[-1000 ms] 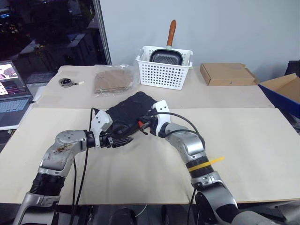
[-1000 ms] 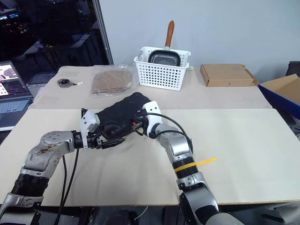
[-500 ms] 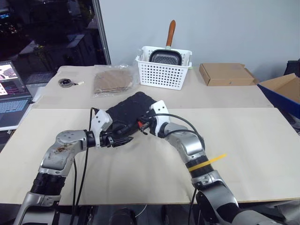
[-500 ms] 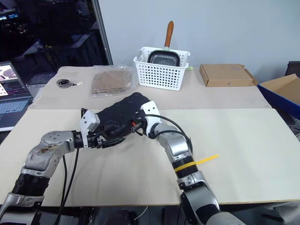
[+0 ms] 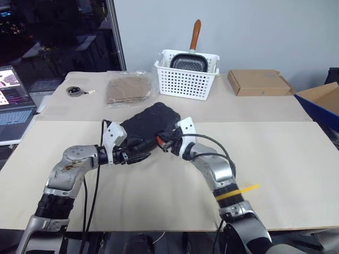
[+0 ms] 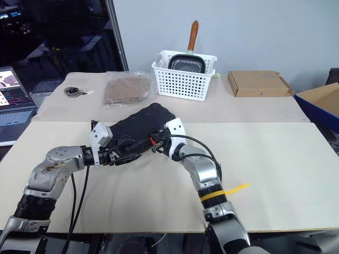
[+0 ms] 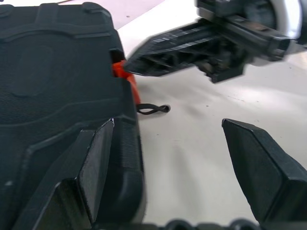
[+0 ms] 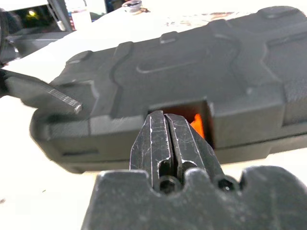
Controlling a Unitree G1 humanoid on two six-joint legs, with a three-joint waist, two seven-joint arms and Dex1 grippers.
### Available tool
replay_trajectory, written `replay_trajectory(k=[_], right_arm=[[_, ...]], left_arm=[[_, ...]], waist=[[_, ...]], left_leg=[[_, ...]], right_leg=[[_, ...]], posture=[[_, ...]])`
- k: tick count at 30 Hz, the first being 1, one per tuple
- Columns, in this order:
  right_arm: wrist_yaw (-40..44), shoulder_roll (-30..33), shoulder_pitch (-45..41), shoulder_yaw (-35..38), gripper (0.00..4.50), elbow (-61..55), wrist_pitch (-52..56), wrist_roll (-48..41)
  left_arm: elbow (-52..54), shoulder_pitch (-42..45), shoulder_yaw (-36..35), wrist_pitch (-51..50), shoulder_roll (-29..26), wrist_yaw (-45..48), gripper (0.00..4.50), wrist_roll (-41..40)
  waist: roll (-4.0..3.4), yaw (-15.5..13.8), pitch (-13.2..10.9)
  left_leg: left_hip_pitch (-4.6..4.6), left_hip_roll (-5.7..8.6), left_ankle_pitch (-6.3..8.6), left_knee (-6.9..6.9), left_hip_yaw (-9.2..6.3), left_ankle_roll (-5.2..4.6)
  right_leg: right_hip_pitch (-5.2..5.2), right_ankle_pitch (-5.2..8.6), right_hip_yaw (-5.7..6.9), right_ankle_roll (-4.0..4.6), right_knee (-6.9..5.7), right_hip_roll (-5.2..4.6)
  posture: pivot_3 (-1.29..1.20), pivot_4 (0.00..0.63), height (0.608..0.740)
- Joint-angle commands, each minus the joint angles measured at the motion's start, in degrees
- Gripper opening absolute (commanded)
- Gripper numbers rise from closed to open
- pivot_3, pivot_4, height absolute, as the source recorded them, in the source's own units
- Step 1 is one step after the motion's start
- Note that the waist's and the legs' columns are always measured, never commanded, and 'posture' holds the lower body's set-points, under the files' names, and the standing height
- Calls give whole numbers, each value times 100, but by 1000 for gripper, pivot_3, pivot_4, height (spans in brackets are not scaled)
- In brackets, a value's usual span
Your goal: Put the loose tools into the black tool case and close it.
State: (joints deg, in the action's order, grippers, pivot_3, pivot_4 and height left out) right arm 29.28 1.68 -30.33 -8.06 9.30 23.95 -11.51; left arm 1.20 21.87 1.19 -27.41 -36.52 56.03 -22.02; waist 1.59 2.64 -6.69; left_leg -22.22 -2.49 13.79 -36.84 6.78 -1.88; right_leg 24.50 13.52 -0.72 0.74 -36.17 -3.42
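Note:
The fingers of the robot's right gripper are in the notch over the red-orange latch (image 7: 118, 68), which sticks out, so the gripper should back away and approach the latch's loose end (image 7: 135, 92).
The black tool case (image 5: 151, 120) lies shut on the table, its red-orange latch (image 8: 195, 123) showing in a notch on the near edge. My right gripper (image 8: 160, 115) is shut with nothing in it, its tips just in front of the latch (image 7: 123, 76). My left gripper (image 7: 168, 123) is open at the case's near left corner. One of its fingers (image 7: 98, 163) is over the case's lid and the other stands over bare table. The loose tools are out of view.
A white basket (image 5: 185, 79) with a pan stands behind the case. A flat cardboard box (image 5: 257, 82) lies at the back right, and a bagged brown sheet (image 5: 127, 90) and a dark disc (image 5: 76, 91) at the back left. A laptop (image 5: 13, 100) sits at the far left.
My right gripper has drawn slightly back and to the right along the case's near edge, still shut. The left gripper and the case have stayed put.

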Motion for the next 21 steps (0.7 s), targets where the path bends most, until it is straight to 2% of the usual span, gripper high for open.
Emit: replay_trajectory(k=[1, 6, 15, 21], right_arm=[[89, 355, 171, 1, 27, -778, 315, -31], [112, 641, 333, -247, 27, -994, 589, 83], [-17, 379, -49, -502, 27, -315, 499, 278], [-270, -259, -881, -474, 27, 1170, -45, 495]], left_arm=[[-198, -86, 89, -79, 3, -35, 3869, 110], [-245, -63, 118, -58, 4, -18, 3869, 130], [-318, 27, 174, -31, 2, 9, 3869, 152], [-305, -9, 173, -22, 10, 11, 3869, 155]], waist=[[0, -9, -1], [2, -16, -2], [4, -16, -10], [8, 46, -13]], left_leg=[[-7, 0, 5, 0, 0, 5], [-17, 2, 26, 0, 0, -1], [-8, 3, 21, 0, 1, 5], [4, 3, 17, -1, 10, 10]], right_leg=[[3, -2, 0, -3, 5, 0], [2, 5, 4, -14, 26, 0], [-2, 5, 9, -13, 20, 12], [-4, 1, 11, -9, 13, 22]], posture=[[0, 150, 740], [0, 150, 740], [0, 150, 740], [0, 150, 740]])
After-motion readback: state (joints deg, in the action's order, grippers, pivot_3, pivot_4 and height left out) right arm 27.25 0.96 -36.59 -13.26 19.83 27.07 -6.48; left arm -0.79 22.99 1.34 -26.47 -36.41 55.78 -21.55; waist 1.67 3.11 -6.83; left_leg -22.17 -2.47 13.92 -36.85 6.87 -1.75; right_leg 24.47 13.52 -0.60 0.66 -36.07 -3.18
